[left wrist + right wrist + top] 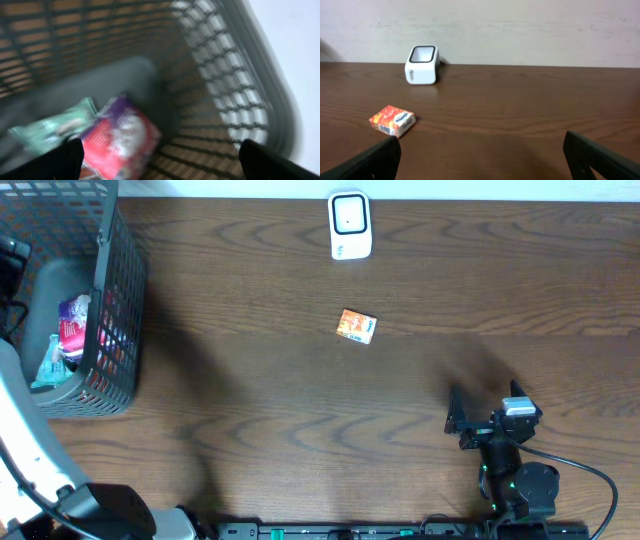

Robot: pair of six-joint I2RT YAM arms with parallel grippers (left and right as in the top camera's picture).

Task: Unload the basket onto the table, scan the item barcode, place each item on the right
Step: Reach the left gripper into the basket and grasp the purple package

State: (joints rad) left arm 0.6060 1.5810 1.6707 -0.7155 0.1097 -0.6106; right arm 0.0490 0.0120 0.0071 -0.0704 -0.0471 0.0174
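Observation:
The red and purple packet (pixel 121 134) is uncovered below my left gripper's open fingers, so I should keep moving down until they straddle the packet's middle (pixel 73 328), then close them.
A small orange box (pixel 357 326) lies flat near the middle of the wooden table; the right wrist view shows it (pixel 393 120) ahead and to the left. The white scanner (pixel 350 225) stands at the table's far edge, also in the right wrist view (pixel 422 65). My right gripper (pixel 487 402) hovers low at the near right, open and empty (pixel 480 160), well short of the box. My left gripper (pixel 160 160) is open and empty over the dark mesh basket (pixel 220 65), above a red and purple packet (pixel 120 137) and a teal packet (pixel 50 127). The left wrist view is blurred.
The basket (pixel 100 280) stands at the table's far left corner with the packets (pixel 72 325) inside. My left arm's white link (pixel 30 440) runs along the left edge. A pale wall backs the table behind the scanner.

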